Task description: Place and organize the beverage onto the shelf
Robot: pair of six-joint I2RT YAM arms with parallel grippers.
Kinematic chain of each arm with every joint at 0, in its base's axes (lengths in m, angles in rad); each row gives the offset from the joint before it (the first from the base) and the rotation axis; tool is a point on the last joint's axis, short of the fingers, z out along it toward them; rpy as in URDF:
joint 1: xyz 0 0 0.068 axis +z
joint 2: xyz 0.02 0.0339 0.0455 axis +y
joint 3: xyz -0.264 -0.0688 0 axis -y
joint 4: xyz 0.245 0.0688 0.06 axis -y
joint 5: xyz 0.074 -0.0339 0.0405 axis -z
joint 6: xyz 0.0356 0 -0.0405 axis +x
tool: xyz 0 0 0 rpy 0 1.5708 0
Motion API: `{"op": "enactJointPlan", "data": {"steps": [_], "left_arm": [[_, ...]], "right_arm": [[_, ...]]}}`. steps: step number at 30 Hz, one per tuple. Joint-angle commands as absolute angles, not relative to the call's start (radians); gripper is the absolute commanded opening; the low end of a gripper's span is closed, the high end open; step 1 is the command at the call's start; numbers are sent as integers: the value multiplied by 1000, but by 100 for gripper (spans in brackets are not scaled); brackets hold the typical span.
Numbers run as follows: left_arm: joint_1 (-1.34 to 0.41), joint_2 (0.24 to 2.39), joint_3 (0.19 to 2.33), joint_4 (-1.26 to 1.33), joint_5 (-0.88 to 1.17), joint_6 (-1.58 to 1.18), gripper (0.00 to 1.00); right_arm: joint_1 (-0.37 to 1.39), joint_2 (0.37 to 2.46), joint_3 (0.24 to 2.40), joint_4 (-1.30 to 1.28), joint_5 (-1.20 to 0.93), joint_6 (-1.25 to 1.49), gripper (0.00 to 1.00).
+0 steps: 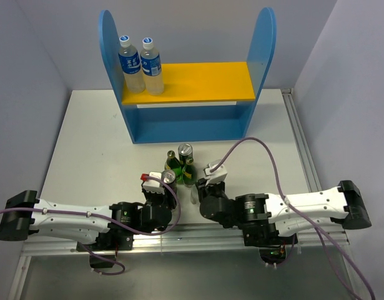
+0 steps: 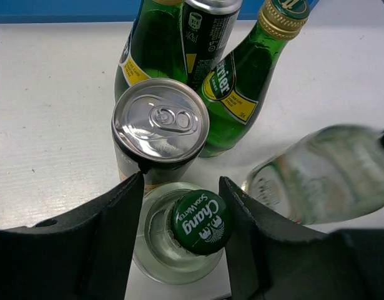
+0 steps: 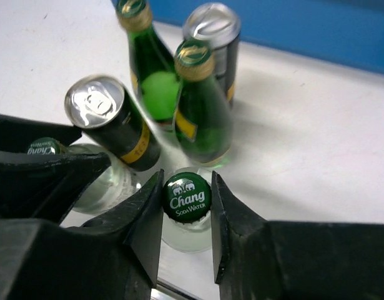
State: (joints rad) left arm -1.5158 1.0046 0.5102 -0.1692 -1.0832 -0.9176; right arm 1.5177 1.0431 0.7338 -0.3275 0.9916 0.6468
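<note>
The bottle's cap [image 2: 203, 222] is against one finger of my left gripper, which is off-centre around its clear bottle, so next I open wider and centre both fingers around the bottle [image 2: 159, 226] before I lift.
The drinks stand clustered before the blue shelf [image 1: 185, 81]: two green bottles [image 1: 173, 161] [image 2: 238, 94], two silver-topped cans [image 1: 185, 150] [image 2: 160, 119] and two clear green-capped bottles. My left gripper [image 2: 182, 187] [image 1: 158, 183] is open. Its fingers straddle one clear bottle [image 2: 199, 222], with a gap on the left side. My right gripper [image 3: 187, 186] [image 1: 201, 182] is shut on the cap of the other clear bottle [image 3: 187, 199]. That bottle shows blurred and tilted in the left wrist view [image 2: 323, 172].
Two taller blue-labelled bottles [image 1: 140, 64] stand on the left of the shelf's yellow board. A can [image 3: 110, 119] stands close by my left gripper, and the green bottles [image 3: 201, 119] stand clear of both grippers. The table's metal rail [image 1: 179, 240] runs along the near edge.
</note>
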Motion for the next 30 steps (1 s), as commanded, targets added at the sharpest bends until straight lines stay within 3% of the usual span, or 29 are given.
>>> {"op": "enactJointPlan", "data": {"steps": [1,8,14,21,30], "left_arm": [[-1513,1000,491,-150,-1081,-914,56],[-1513,997,486,-147,-1085,-919,54],[-1512,1003,485,-115,-1081,-894,54],[-1511,1017,492,-123,-1074,-908,56],[-1511,994,495,-129,-1072,-891,67]], "right_arm": [[1517,939,854,-357,1134,574,0],[1516,884,928,-379,1201,490,0],[1436,868,1061,-236,1170,218,0],[1188,974,1337,-86,1031,-118,0],[872,1248,1748,-109,796,-166,0]]}}
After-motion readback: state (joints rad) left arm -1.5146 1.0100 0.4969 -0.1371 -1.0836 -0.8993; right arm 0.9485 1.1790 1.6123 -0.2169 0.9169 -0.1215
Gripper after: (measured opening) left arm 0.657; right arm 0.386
